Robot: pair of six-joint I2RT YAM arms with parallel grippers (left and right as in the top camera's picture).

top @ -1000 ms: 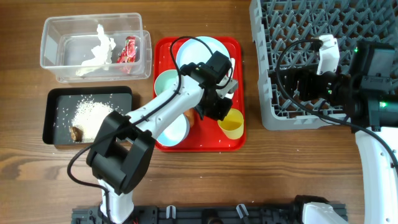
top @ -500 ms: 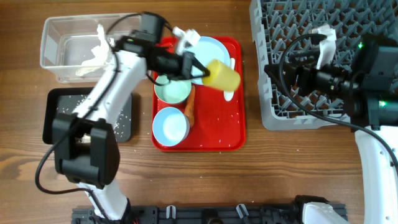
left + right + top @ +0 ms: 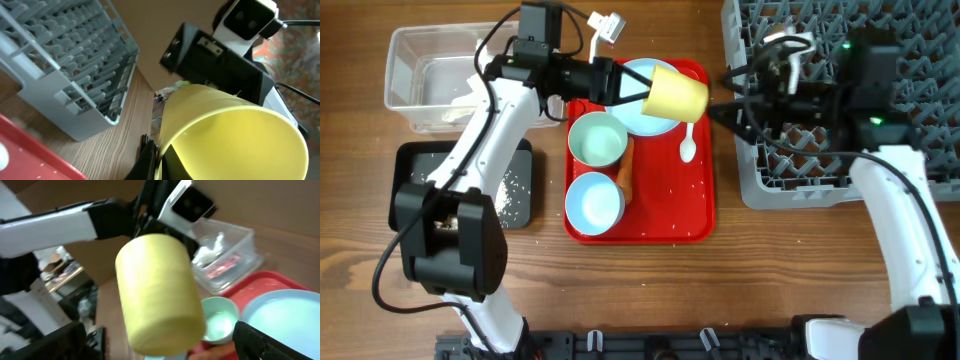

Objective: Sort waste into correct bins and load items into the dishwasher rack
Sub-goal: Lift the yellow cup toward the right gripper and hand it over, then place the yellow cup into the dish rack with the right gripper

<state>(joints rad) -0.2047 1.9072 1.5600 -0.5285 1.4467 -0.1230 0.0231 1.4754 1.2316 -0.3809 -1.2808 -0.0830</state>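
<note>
The yellow cup's rim (image 3: 653, 94) is in my left gripper, short of the rack, so next my right gripper grabs the cup's base (image 3: 701, 102) and puts the cup on the rack with its rim down.
My left gripper (image 3: 646, 94) is shut on the rim of the yellow cup (image 3: 677, 94) and holds it on its side above the red tray's far edge, base toward the rack (image 3: 840, 60). In the left wrist view one finger (image 3: 148, 161) sits outside the cup (image 3: 230, 135). My right gripper (image 3: 722, 96) is open and empty just right of the cup's base; its view shows the cup (image 3: 157, 292) between wide-spread fingers (image 3: 60, 342). The plate (image 3: 632, 80), mint bowl (image 3: 598, 140), bluish-white bowl (image 3: 594, 200), carrot (image 3: 626, 168) and spoon (image 3: 688, 142) are on the red tray.
The clear tub (image 3: 420, 60) at the far left holds tissue (image 3: 210, 247) and the red wrapper (image 3: 222, 265). The black tray (image 3: 415, 160) with rice (image 3: 506, 190) lies below it. The flat red tray (image 3: 670, 215) is mid-table. The rack fills the far right.
My left gripper lifted the yellow cup off the red tray and carried it up toward the far edge. My right arm swung left from the rack to the cup's base.
</note>
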